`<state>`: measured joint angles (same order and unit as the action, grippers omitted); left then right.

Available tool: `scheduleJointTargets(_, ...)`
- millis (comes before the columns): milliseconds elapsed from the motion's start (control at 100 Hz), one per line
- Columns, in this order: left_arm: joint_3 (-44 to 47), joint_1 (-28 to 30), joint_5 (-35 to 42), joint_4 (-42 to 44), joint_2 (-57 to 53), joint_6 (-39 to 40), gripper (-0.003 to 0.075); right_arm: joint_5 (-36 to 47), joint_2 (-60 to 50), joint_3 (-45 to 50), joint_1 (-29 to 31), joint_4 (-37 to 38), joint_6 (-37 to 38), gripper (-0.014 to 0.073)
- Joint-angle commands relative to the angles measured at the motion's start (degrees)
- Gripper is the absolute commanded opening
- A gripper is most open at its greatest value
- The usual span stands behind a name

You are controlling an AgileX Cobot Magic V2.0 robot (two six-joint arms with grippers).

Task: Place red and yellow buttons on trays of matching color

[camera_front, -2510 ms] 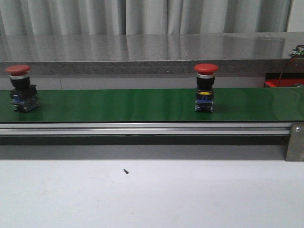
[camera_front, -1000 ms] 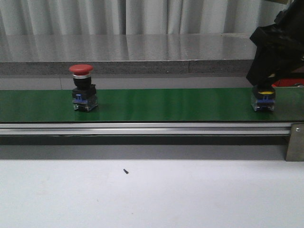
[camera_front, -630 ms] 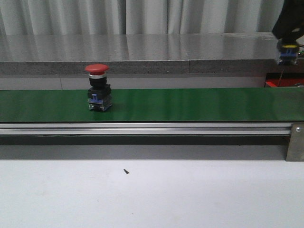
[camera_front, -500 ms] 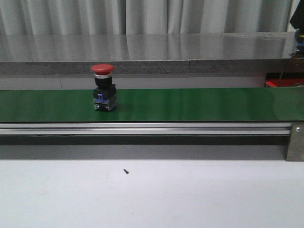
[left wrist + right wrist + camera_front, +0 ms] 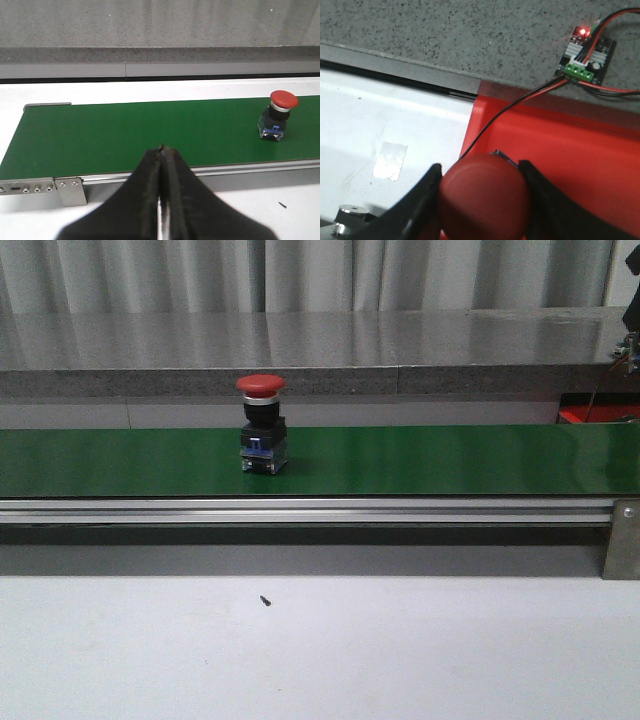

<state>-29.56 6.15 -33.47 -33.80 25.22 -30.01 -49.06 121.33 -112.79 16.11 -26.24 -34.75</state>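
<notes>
The red button in my right gripper (image 5: 485,197) is above the red tray's clear bottom (image 5: 560,162). I should continue to move the button down until its base rests there, then let go.
One red button (image 5: 261,425) with a black and blue base stands upright on the green belt (image 5: 430,460), left of its middle; the left wrist view also has this red button (image 5: 278,116). My left gripper (image 5: 162,150) hangs shut and empty in front of the belt's near rail. My right gripper (image 5: 480,192) is shut on a second red button (image 5: 484,197), held over the red tray (image 5: 580,160). In the front view only a corner of the red tray (image 5: 598,415) shows at the far right. No yellow button or yellow tray is in view.
A grey stone ledge (image 5: 300,350) runs behind the belt, with curtains behind it. A small circuit board (image 5: 585,59) with a lit red light and its wires lies on the ledge by the tray. A metal bracket (image 5: 622,540) ends the rail at right.
The button on the belt has ridden to the right. My right gripper closed on the other button at the belt's right end, lifted it and carried it off to the right.
</notes>
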Motion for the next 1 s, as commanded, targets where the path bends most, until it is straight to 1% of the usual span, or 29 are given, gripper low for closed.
scheduleJointTargets(0,-1.4,-0.4,3.7,-1.9,0.2,0.0,-0.002,0.9,-0.7,-4.4,0.4,-1.6,0.0,0.0184)
scheduleJointTargets(300,-1.4,-0.4,3.7,-1.9,0.2,0.0,-0.002,3.5,4.2,-6.0,0.5,-1.3,0.0,0.0184)
scheduleJointTargets(870,-1.4,-0.4,4.0,-1.9,0.2,0.0,-0.002,1.3,7.7,-6.0,0.7,-0.2,0.0,0.0184)
scheduleJointTargets(940,-1.4,-0.4,4.0,-1.9,0.2,0.0,-0.002,1.3,7.7,-6.0,0.7,-0.2,0.0,0.0195)
scheduleJointTargets(990,-1.4,-0.4,4.0,-1.9,0.2,0.0,-0.002,1.0,7.7,-6.0,0.9,-0.2,0.0,0.023)
